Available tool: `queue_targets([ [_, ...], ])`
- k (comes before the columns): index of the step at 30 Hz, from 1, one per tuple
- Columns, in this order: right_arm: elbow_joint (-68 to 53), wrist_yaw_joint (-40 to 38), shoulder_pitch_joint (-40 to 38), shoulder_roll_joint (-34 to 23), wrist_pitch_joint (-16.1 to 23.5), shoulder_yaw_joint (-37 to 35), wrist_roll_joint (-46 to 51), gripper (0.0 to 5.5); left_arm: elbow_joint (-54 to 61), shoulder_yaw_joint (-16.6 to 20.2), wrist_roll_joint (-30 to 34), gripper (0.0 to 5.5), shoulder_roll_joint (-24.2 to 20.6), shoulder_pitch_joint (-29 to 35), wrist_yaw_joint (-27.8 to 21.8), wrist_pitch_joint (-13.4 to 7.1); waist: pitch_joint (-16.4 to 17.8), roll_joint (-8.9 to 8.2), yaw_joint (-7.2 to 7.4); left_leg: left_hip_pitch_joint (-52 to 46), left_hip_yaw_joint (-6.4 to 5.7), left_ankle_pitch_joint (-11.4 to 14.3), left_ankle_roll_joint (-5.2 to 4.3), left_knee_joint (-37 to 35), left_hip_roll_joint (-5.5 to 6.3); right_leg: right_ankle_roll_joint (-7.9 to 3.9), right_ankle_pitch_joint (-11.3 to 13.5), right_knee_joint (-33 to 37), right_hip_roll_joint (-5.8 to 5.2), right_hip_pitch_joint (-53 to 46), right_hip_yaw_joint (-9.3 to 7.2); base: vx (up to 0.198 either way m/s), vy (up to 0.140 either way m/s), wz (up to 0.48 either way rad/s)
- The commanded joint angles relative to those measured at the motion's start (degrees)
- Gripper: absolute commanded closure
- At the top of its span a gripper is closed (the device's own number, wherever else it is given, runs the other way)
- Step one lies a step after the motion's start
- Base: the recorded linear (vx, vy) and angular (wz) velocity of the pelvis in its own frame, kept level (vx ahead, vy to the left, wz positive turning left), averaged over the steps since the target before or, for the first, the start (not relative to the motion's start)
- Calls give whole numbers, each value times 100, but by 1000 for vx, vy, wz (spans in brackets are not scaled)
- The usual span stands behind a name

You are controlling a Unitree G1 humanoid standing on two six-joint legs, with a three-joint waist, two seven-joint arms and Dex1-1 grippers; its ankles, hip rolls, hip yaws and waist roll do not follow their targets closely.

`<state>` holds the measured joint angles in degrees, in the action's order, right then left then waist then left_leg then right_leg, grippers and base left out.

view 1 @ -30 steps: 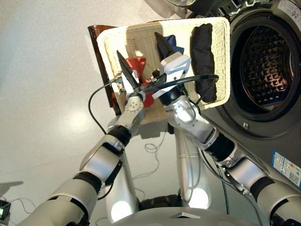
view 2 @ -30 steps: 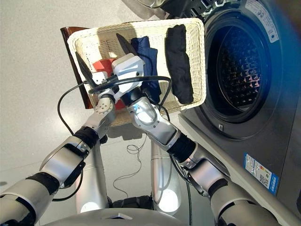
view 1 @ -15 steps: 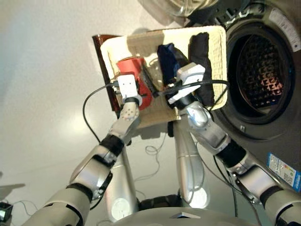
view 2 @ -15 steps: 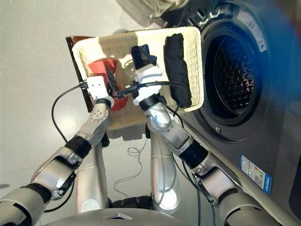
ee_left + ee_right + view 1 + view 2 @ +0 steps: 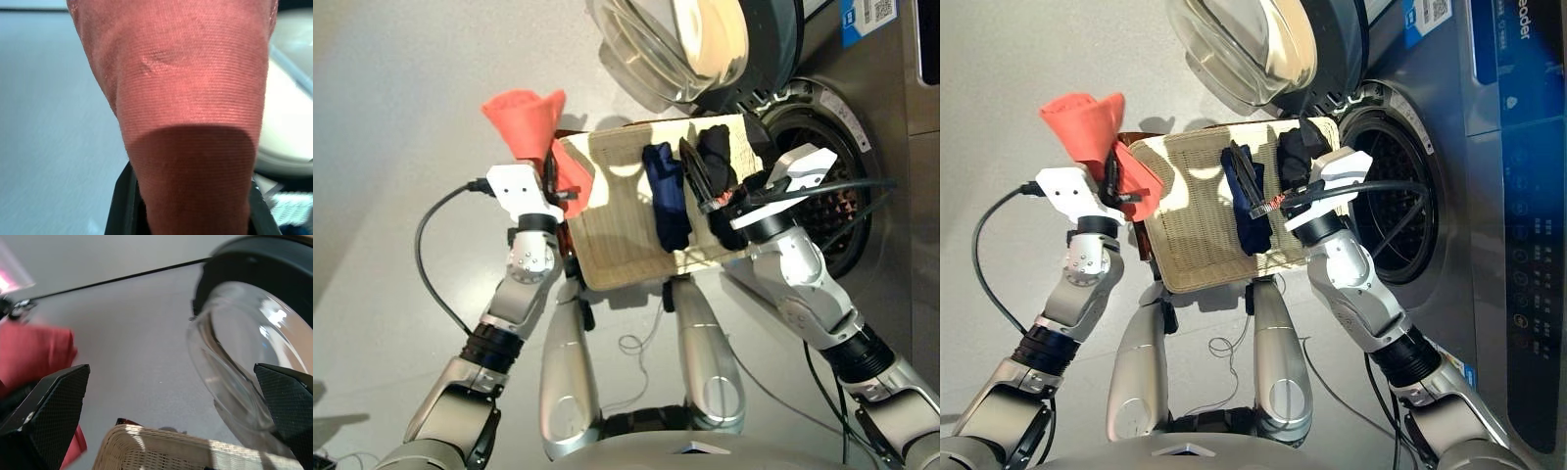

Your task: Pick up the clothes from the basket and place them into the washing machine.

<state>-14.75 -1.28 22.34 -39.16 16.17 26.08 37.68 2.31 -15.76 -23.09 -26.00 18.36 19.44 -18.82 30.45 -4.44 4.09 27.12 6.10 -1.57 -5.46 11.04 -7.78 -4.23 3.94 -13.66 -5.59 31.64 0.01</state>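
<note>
I expect the cloth [image 5: 573,178] to stay bundled as I carry it into the drum, because the coral-red cloth's folded end [image 5: 523,116] sticks out past my left gripper.
My left gripper [image 5: 552,182] is shut on the coral-red cloth [image 5: 523,112] and holds it in the air above the left edge of the cream wicker basket [image 5: 619,227]. The red cloth [image 5: 190,107] fills the left wrist view. The navy bundle [image 5: 667,199] and the black bundle [image 5: 719,182] lie side by side in the basket. My right gripper [image 5: 697,177] hovers open between those two bundles, holding nothing; its fingers [image 5: 54,401] stand wide apart. The washing machine's drum [image 5: 824,201] is open to the right of the basket.
The glass porthole door [image 5: 677,41] is swung open and hangs above the basket's far side. A dark brown stand [image 5: 1143,238] shows under the basket's left edge. A black cable [image 5: 429,257] loops beside my left arm. The machine's blue control panel [image 5: 1520,196] is at the right.
The camera has tilted up. My left gripper closed on the red cloth in the basket and lifted it up and to the left. My right gripper moved right, over the navy and black bundles.
</note>
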Motion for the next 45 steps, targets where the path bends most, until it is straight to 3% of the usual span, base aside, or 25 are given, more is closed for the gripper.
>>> queue_targets([
  [1, -798, 220, 397, -335, 107, -220, 307, 0, 1045, 83, -193, 550, -135, 110, -323, -662, -65, 29, 44, -39, -23, -158, -54, -90, 138, -371, -179, 112, -166, -113, 140, 0, 0, 0],
  [6, -1084, 482, 669, -760, -3, -158, 625, 0, 1576, 141, -1058, 550, -59, -50, -825, -701, -65, 45, 7, -50, -38, -151, -66, -63, 122, -363, -197, 108, -162, -138, 149, 0, 0, 0],
  [14, -972, 569, 1524, -888, -217, 332, 484, 0, 1952, -204, -1609, 550, -150, 244, -1285, -604, -65, 131, -22, 41, -58, -173, -110, -9, 80, -339, -231, 82, -179, -100, 130, 0, 0, 0],
  [18, -799, 593, 1718, -813, -303, 549, 512, 0, 1937, -323, -1657, 550, -189, 354, -1328, -575, -65, 157, -41, 62, -79, -178, -124, 11, 83, -331, -246, 71, -180, -101, 118, 0, 0, 0],
  [23, -128, 850, 2305, -643, -624, 1331, 683, 0, 1814, -618, -1724, 550, -303, 584, -1530, -509, -65, 220, -112, 77, -100, -189, -142, 29, 78, -319, -254, 36, -216, -103, 86, 0, 0, 0],
  [36, 1487, 1264, 3160, 26, -1137, 2580, 779, 0, 1889, -1034, -1909, 550, -542, 951, -1910, -551, -65, 334, -254, 181, -142, -230, -149, 69, 78, -308, -241, -21, -237, 1, 56, 0, 0, 0],
  [45, 1640, 1274, 3169, 379, -1165, 2522, 483, 0, 1825, -1064, -1784, 550, -444, 1041, -1883, -529, -65, 366, -270, 187, -135, -239, -136, 53, 79, -299, -246, -20, -239, 15, 70, 0, 0, 0],
])
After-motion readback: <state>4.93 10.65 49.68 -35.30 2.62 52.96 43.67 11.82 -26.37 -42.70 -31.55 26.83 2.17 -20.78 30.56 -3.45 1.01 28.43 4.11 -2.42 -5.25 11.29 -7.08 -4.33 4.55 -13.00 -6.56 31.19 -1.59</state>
